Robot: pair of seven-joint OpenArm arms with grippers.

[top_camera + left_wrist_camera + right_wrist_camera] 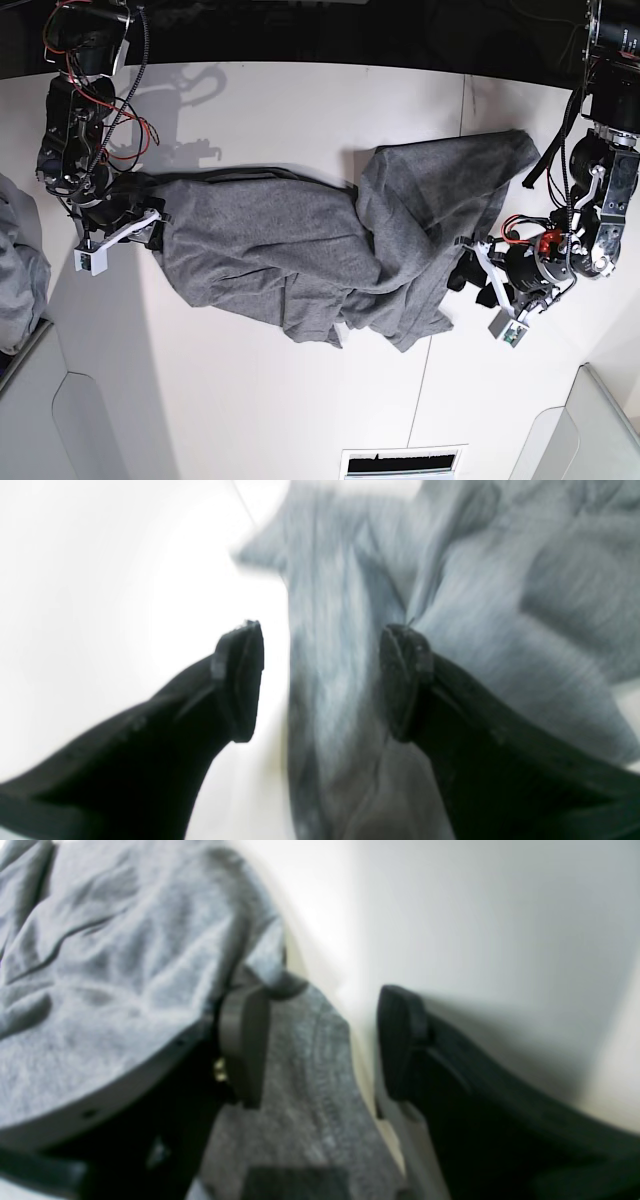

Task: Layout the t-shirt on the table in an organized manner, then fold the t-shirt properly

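Note:
The t-shirt is bunched up in its middle (388,243), so next my two open grippers should grab its opposite ends (318,1044) and pull them away from each other.
The grey t-shirt (300,250) lies stretched sideways across the white table (250,400), bunched and creased in its middle. In the base view my right gripper (150,222) is at the shirt's left end and my left gripper (466,272) at its right edge. In the left wrist view the left gripper (322,680) stands open, one finger over the bare table (100,580), the other over the t-shirt (340,630), with a strip of cloth loose between them. My right gripper (322,1040) is open too, straddling the edge of the t-shirt (100,965) beside the table (500,915).
Another grey cloth (15,270) hangs at the left edge of the base view. A thin dark seam (462,100) crosses the tabletop at the back right. A slotted vent (400,463) sits at the front edge, with pale panels in both front corners.

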